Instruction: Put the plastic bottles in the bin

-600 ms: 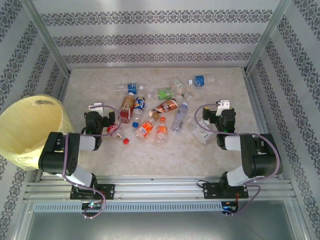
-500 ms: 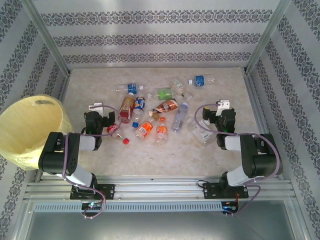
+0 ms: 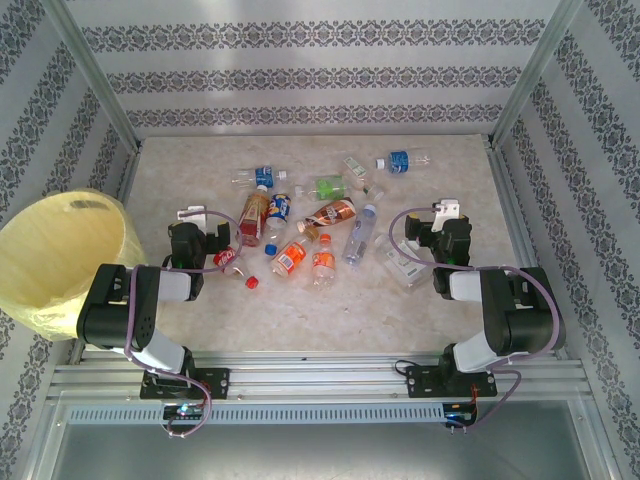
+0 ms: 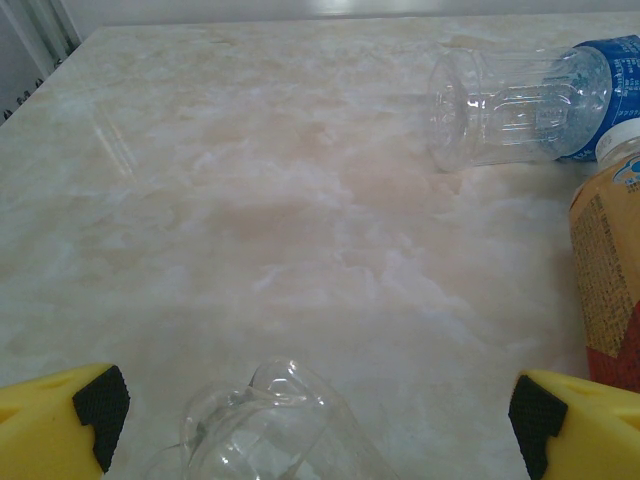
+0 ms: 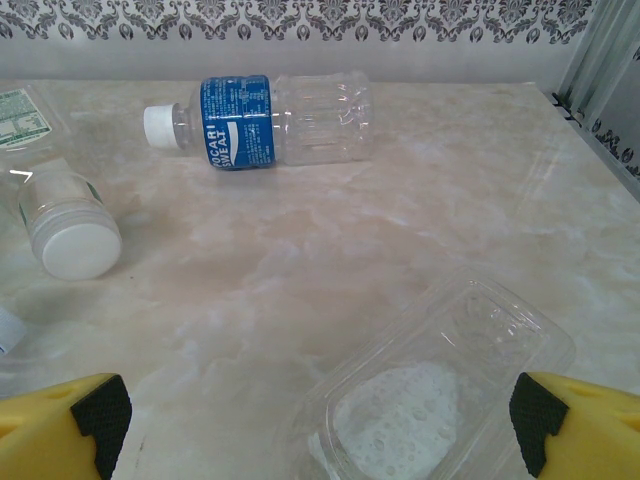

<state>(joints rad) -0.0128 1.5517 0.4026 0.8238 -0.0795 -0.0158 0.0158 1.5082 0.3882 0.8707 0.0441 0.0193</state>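
I should take the flattened clear bottle [image 3: 405, 266] with my right gripper and hand it to my left gripper, because the bin [image 3: 66, 262] stands beyond my right gripper's reach.
Several plastic bottles [image 3: 322, 262] lie scattered across the middle of the marble table. The pale-yellow bin [image 3: 60, 255] stands off the table's left edge. My left gripper [image 3: 205, 238] is open near the table's left side. In the left wrist view the left gripper [image 4: 315, 425] has the bottom of a red-labelled bottle [image 4: 270, 420] lying between its spread yellow fingertips [image 4: 60, 420], untouched. My right gripper [image 3: 425, 240] is open too. In the right wrist view the right gripper [image 5: 315, 425] stands over a clear plastic container, its fingers wide apart.
A blue-labelled bottle [image 5: 265, 120] and a white-capped one [image 5: 70, 235] lie beyond the right gripper. A blue-labelled bottle [image 4: 520, 105] and a brown-labelled bottle [image 4: 610, 270] lie right of the left gripper. A red cap [image 3: 252, 283] sits on the red-labelled bottle's neck. Patterned walls and metal posts enclose the table.
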